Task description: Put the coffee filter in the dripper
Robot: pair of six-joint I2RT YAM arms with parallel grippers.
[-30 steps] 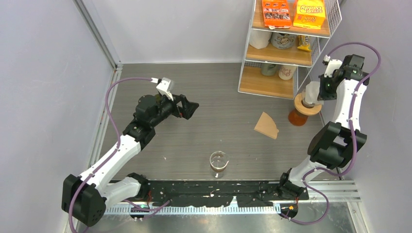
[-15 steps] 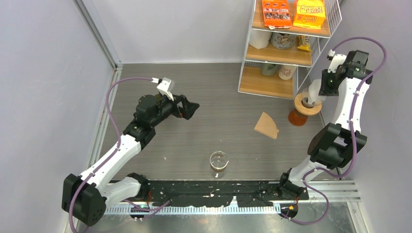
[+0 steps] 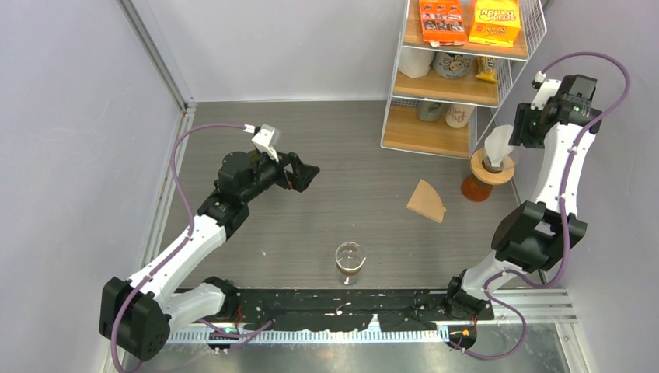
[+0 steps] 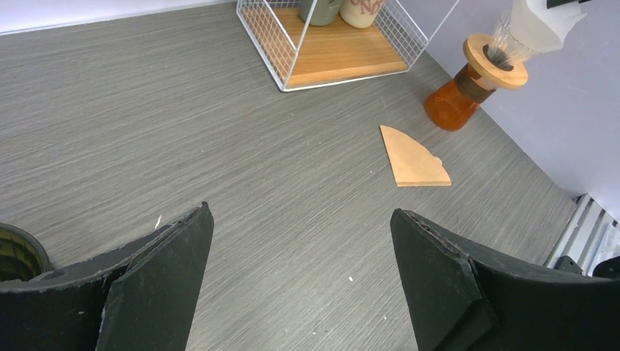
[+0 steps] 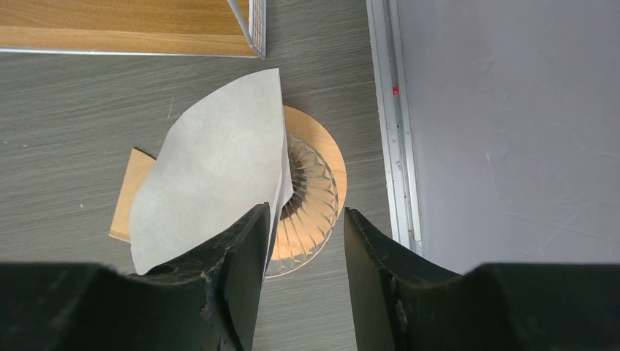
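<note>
The coffee filter leans high [image 3: 498,144] out of the dripper. My right gripper should close its fingers and press down inside the filter [image 5: 286,175] to seat it.
A white paper coffee filter [image 5: 212,175] stands tilted in the ribbed glass dripper [image 5: 316,191], which has a wooden collar and sits on an orange carafe [image 3: 475,188] at the right by the wall. My right gripper [image 5: 303,219] is open just above it; the filter's edge lies along the inner face of the left finger, not pinched. In the top view the filter [image 3: 497,142] leans toward my right gripper [image 3: 522,128]. A brown filter [image 3: 427,201] lies flat on the table. My left gripper [image 3: 309,172] is open and empty, hovering far left of these.
A white wire shelf rack [image 3: 451,78] with mugs and boxes stands just behind and left of the dripper. A glass cup [image 3: 350,261] stands near the front centre. The side wall and a metal rail [image 5: 391,124] run close on the dripper's right.
My right gripper has lifted up and back from the dripper toward the wall, leaving the white filter standing in it. The left arm has not moved.
</note>
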